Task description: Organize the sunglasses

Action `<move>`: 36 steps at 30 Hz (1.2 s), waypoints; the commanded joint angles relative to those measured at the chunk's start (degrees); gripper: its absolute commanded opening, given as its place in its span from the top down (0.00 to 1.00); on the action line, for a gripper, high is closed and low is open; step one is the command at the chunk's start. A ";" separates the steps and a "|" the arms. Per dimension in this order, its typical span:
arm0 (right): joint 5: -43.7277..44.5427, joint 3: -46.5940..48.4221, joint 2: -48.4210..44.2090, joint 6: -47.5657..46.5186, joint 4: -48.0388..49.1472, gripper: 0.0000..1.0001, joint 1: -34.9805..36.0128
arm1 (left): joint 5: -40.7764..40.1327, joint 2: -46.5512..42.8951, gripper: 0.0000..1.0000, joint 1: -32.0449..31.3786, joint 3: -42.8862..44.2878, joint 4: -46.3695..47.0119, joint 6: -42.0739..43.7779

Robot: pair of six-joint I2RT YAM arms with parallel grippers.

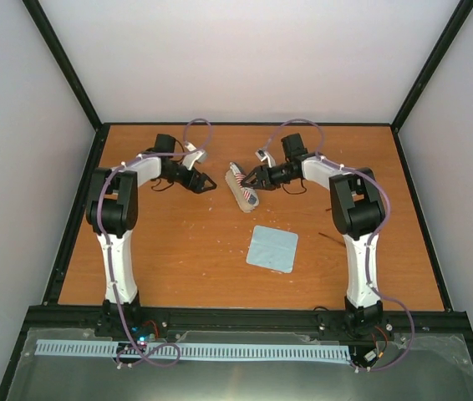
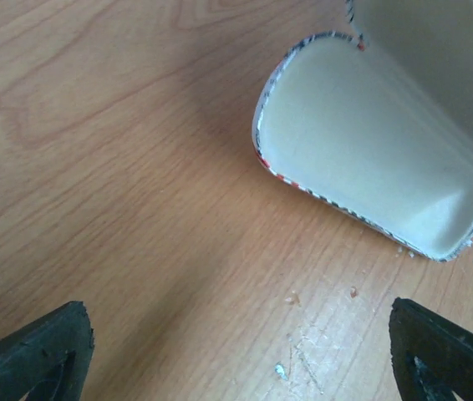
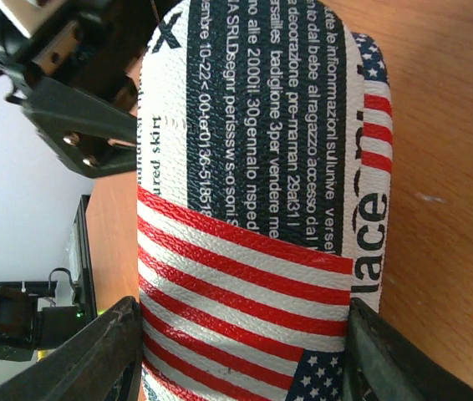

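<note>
I should hold the case's far end with my left gripper before my right gripper takes its near end, because the case is slanted and my right gripper is across its lid.
The oval flag-patterned case lies at the middle back of the table. My right gripper is shut on it; in the right wrist view its fingers press both sides of the case. The left wrist view shows the case open, with a bare cream inside and the lid raised. My left gripper is open and empty just left of the case, low over the wood. A thin dark sliver beside the right arm may be the sunglasses; most of it is hidden.
A light blue square cloth lies flat in front of the case, right of the middle. Black frame rails run along the table's edges. White walls close the back and sides. Small crumbs dot the wood.
</note>
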 commanded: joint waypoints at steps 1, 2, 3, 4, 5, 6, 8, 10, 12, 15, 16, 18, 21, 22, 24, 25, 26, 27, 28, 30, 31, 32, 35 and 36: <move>-1.45 3.61 2.92 -2.07 -3.49 0.97 -0.06 | -0.85 1.54 0.06 0.12 3.61 -1.17 0.58; -0.90 4.52 3.73 -2.55 -4.67 0.97 -0.09 | -0.94 2.25 0.08 0.12 5.12 -1.88 0.57; -0.51 5.67 4.54 -3.06 -5.73 0.97 -0.12 | -1.05 2.80 0.09 0.12 6.29 -2.44 0.54; 0.03 6.45 5.35 -3.32 -6.69 0.97 -0.20 | -1.14 3.18 0.09 0.12 6.97 -2.92 0.56; 0.41 7.07 6.06 -3.63 -7.34 0.97 -0.34 | -1.22 3.35 0.10 0.10 7.52 -3.30 0.65; 0.84 7.45 6.65 -3.58 -7.49 0.97 -0.44 | -1.31 3.29 0.10 0.12 7.75 -3.45 0.67; 1.87 7.82 7.40 -3.24 -7.71 0.94 -0.77 | -1.50 3.01 0.10 0.11 7.70 -3.60 0.84; 2.71 8.27 8.02 -2.90 -7.73 0.83 -1.00 | -1.54 2.81 0.10 0.03 7.50 -3.65 1.14; 3.17 8.90 8.61 -2.91 -8.23 0.78 -1.20 | -1.52 2.81 0.10 0.05 7.40 -3.74 1.28; 4.03 10.41 9.82 -3.32 -9.73 0.67 -1.23 | -1.22 2.81 0.11 0.07 7.30 -3.70 1.22; 4.14 10.74 10.18 -3.38 -10.06 0.61 -1.21 | -0.98 2.79 0.11 0.07 7.23 -3.70 1.19; 4.49 11.16 10.59 -3.39 -10.41 0.56 -1.27 | -0.67 2.73 0.11 0.07 7.06 -3.54 1.06; 4.59 11.35 10.39 -3.11 -10.25 0.49 -1.36 | -0.34 2.60 0.11 0.04 6.84 -3.28 1.10; 4.70 11.38 10.18 -3.05 -10.15 0.46 -1.36 | -0.32 2.67 0.11 0.05 6.80 -3.25 1.11; 5.17 11.50 9.80 -2.95 -10.26 0.44 -1.36 | -0.21 2.84 0.11 0.03 6.86 -3.25 1.11; 5.29 11.49 9.54 -2.95 -10.34 0.43 -1.36 | -0.20 2.97 0.11 -0.02 6.92 -3.25 1.10; 5.45 11.50 9.33 -2.90 -10.34 0.42 -1.38 | -0.22 3.11 0.12 -0.18 7.02 -3.23 1.11; 5.63 11.50 9.08 -2.91 -10.46 0.40 -1.41 | -0.34 3.31 0.12 -0.33 7.15 -3.24 1.10; 5.75 11.56 8.89 -3.06 -10.59 0.39 -1.38 | -0.72 3.46 0.12 -0.59 7.34 -3.22 0.98; 6.49 11.52 8.75 -3.37 -10.96 0.38 -1.37 | -2.15 4.13 0.15 -1.40 8.11 -3.58 0.70; 6.73 11.61 8.75 -3.42 -11.14 0.38 -1.43 | -2.89 4.56 0.18 -1.95 8.84 -4.03 0.63; 6.88 11.74 8.89 -3.45 -11.27 0.38 -1.44 | -3.83 5.02 0.21 -2.52 9.46 -4.32 0.45; 6.95 11.94 9.58 -3.42 -11.48 0.38 -1.36 | -6.14 6.44 0.28 -4.15 11.56 -4.79 0.20; 7.13 11.94 9.72 -3.52 -11.65 0.38 -1.41 | -6.70 6.99 0.29 -4.60 12.50 -4.94 0.16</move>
